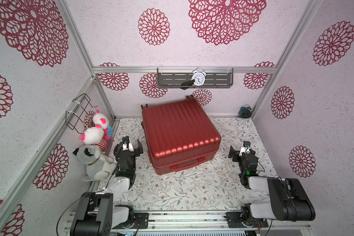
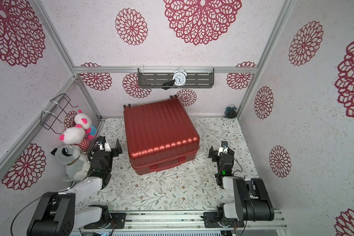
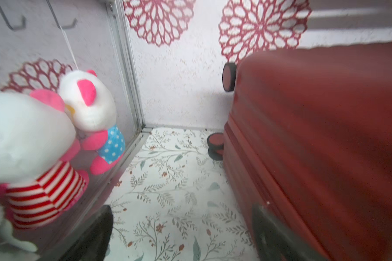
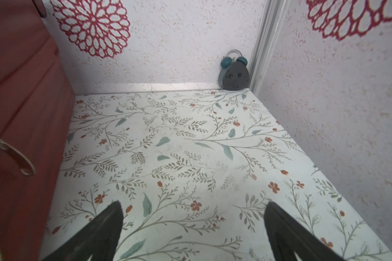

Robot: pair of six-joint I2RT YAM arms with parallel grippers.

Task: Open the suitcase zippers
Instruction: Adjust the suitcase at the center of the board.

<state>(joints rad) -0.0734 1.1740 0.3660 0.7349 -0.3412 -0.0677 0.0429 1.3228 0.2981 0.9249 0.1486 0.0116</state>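
The suitcase lies crooked [image 1: 180,131] to the back wall. My right gripper should first push the suitcase's near corner [image 1: 217,142] to turn the suitcase square, and then take the pull tab.
The red ribbed suitcase [image 1: 178,130] [image 2: 159,130] lies flat and closed on the floral table, with its wheels toward the back wall and its handle [image 1: 187,163] facing the front. The zippers' dark red track [image 3: 254,167] runs along the seam between the halves. A metal pull tab [image 4: 16,156] hangs on the suitcase side [image 4: 20,101]. My left gripper [image 1: 132,143] [image 2: 110,144] [image 3: 181,208] is open beside the case's left side, and one finger [image 3: 265,226] is close against the shell. My right gripper [image 1: 239,148] [image 2: 218,148] [image 4: 193,204] is open to the case's right, holding nothing.
Plush toys [image 1: 96,134] and a grey dog plush [image 1: 94,161] crowd the left wall by my left arm, under a wire rack [image 1: 80,110]. A blue alarm clock [image 1: 245,112] [image 4: 234,74] stands in the back right corner. A white clock [image 1: 198,78] sits on the wall shelf.
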